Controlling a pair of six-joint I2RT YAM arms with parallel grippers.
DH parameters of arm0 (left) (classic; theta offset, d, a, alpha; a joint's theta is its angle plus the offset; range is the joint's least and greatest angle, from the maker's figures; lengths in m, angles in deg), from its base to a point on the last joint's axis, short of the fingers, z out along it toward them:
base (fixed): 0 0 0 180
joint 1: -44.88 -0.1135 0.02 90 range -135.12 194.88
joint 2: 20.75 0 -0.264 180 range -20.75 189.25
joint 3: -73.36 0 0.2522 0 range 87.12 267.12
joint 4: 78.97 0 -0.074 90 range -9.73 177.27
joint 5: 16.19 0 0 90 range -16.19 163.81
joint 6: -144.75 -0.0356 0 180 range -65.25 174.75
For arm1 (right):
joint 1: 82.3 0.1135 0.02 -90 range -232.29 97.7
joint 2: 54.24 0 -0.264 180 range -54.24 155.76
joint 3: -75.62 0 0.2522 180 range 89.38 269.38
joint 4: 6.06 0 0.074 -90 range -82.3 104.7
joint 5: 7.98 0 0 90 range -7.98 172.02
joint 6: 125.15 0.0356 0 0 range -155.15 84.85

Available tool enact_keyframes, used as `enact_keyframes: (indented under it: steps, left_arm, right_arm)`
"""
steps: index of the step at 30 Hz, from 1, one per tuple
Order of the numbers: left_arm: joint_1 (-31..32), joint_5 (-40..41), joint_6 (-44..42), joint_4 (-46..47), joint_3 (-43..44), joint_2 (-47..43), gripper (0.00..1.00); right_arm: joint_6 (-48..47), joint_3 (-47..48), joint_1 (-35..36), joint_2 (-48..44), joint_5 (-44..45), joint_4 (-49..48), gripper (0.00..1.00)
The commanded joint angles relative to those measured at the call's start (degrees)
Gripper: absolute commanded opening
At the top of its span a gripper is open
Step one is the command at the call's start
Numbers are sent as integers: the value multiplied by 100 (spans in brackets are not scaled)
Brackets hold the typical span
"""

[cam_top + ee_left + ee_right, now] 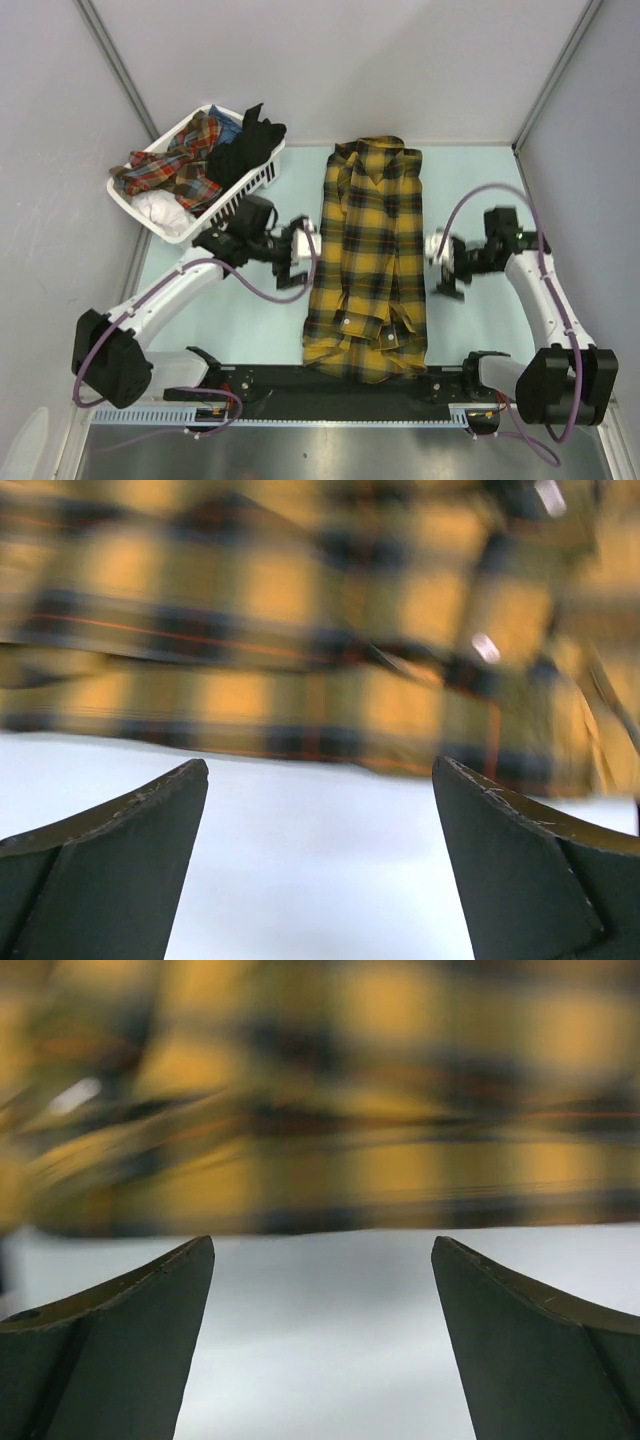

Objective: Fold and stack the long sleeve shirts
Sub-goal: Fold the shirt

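My gripper will fold the hem [366, 362] toward the collar. The cuffs [357, 323] lie folded in near the hem, so they will move along with it and end up hidden inside.
A mustard-yellow and black plaid shirt [370, 255] lies lengthwise in the middle of the table, collar at the far end, sleeves folded in over the body. My left gripper [296, 258] is open and empty just off its left edge. My right gripper [444, 265] is open and empty just off its right edge. In the left wrist view the shirt [300, 650] fills the top, blurred, beyond the open fingertips [170, 800]. The right wrist view shows the shirt [330, 1110] the same way, with bare table between the fingertips [470, 1280].
A white slatted basket [128, 200] stands at the back left, holding a red plaid garment [175, 165], black cloth [240, 150] and white cloth [165, 212]. A black bar [330, 390] with the arm bases runs along the near edge. Grey walls close the back and sides.
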Motion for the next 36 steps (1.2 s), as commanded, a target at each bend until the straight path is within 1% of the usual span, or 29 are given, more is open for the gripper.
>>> enact_keyframes:
  steps: [1,2,3,5,8,12,14,15,16,18,20,21,23,24,25,26,27,29,30,31,32,34,35,36]
  left_arm:
    - [383,-138,-1786,-1169,-955,8,99]
    - [480,-41,-2136,-1160,-1124,-44,100]
    - [646,21,-2288,-1160,-1265,-54,100]
    - [753,92,-2586,-1151,-1565,-27,99]
    - [911,136,-2720,-994,-1785,34,99]
    - [1235,241,-2922,-607,-2092,-106,99]
    - [1394,364,-2957,-168,-2329,-212,99]
    - [1543,426,-2931,-19,-2391,-238,99]
    - [1622,461,-2878,235,-2487,-247,99]
    - [1815,479,-2860,395,-2550,-247,100]
    - [2017,444,-2904,466,-2594,-177,100]
    - [2114,653,-2930,466,-2646,-142,99]
    - [2238,699,-3097,475,-2673,-115,97]
    - [2265,690,-3141,466,-2673,-98,96]
    - [2308,690,-3229,431,-2655,-71,94]
    - [2352,699,-3256,387,-2629,-19,88]
    - [2370,707,-3256,361,-2611,16,84]
    - [2414,734,-3317,369,-2585,52,76]
    - [2440,742,-3326,387,-2568,113,73]
    - [2449,734,-3335,387,-2533,139,71]
    - [2467,690,-3344,404,-2506,183,66]
    - [2467,585,-3222,422,-2366,315,57]
    - [2467,506,-3142,422,-2313,350,45]
    - [2467,479,-3055,422,-2260,385,39]
  right_arm:
    - [-3795,-1060,107,-475,333,2103,95]
    - [-3903,-1167,308,-502,395,2121,95]
    - [-4035,-1282,528,-519,456,2112,96]
    - [-4273,-1571,749,-528,544,2025,96]
    - [-4536,-1905,995,-467,650,1779,98]
    - [-4546,-2283,1312,-484,729,1314,98]
    - [-4459,-2477,1531,-580,773,998,98]
    - [-4197,-2652,1610,-616,730,570,98]
    - [-4047,-2715,1820,-660,729,383,98]
    - [-3695,-2820,2023,-695,755,31,97]
    - [-3624,-2873,2164,-739,729,-32,95]
    - [-3493,-2900,2226,-748,738,-119,92]
    - [-3273,-3057,2366,-766,782,-347,88]
    - [-3193,-3119,2384,-800,860,-575,79]
    - [-3114,-3224,2402,-818,887,-664,74]
    - [-3087,-3260,2393,-836,940,-761,69]
    - [-3061,-3286,2402,-888,957,-779,60]
    - [-2938,-3339,2402,-967,967,-788,54]
    - [-2920,-3374,2402,-1020,958,-823,50]
    - [-2868,-3418,2393,-1125,949,-884,48]
    - [-2772,-3505,2393,-1170,931,-1085,46]
    - [-2552,-3541,2402,-1223,896,-1323,37]
    - [-2447,-3533,2411,-1214,861,-1420,32]
    - [-2228,-3437,2411,-1205,835,-1473,25]
